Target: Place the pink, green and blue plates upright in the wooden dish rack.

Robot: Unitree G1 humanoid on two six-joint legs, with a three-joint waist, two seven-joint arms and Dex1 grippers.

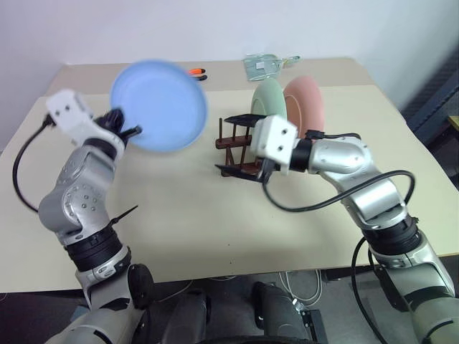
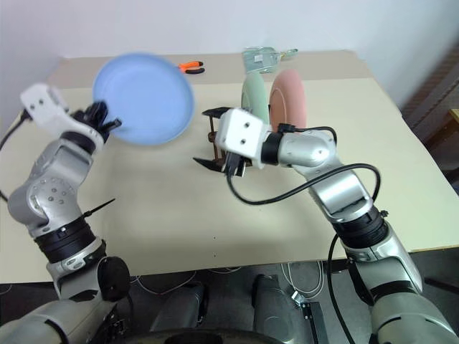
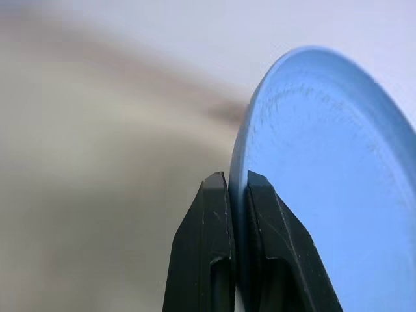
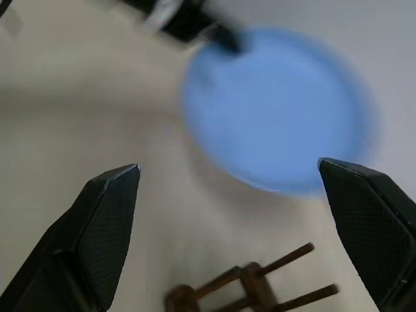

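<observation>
My left gripper is on the blue plate's rim (image 1: 128, 122) away from the dish rack. Next, my right gripper takes the opposite rim (image 1: 201, 129) before it places the plate upright.
My left gripper (image 1: 129, 132) is shut on the rim of the blue plate (image 1: 159, 105), which it holds up in the air at the table's left, tilted on edge; in the left wrist view the two fingers (image 3: 207, 260) pinch the plate's edge (image 3: 325, 182). The green plate (image 1: 268, 99) and the pink plate (image 1: 306, 102) stand upright side by side in the wooden dish rack (image 1: 237, 143) at the table's middle. My right gripper (image 1: 237, 147) stands open just in front of the rack, fingers wide apart, holding nothing. Its wrist view faces the blue plate (image 4: 276, 110) over the rack's pegs (image 4: 260, 286).
An orange-handled tool (image 1: 196, 72) and a clear green-tinted dustpan (image 1: 264, 64) lie at the far edge of the beige table (image 1: 179, 208). A wall stands behind the table.
</observation>
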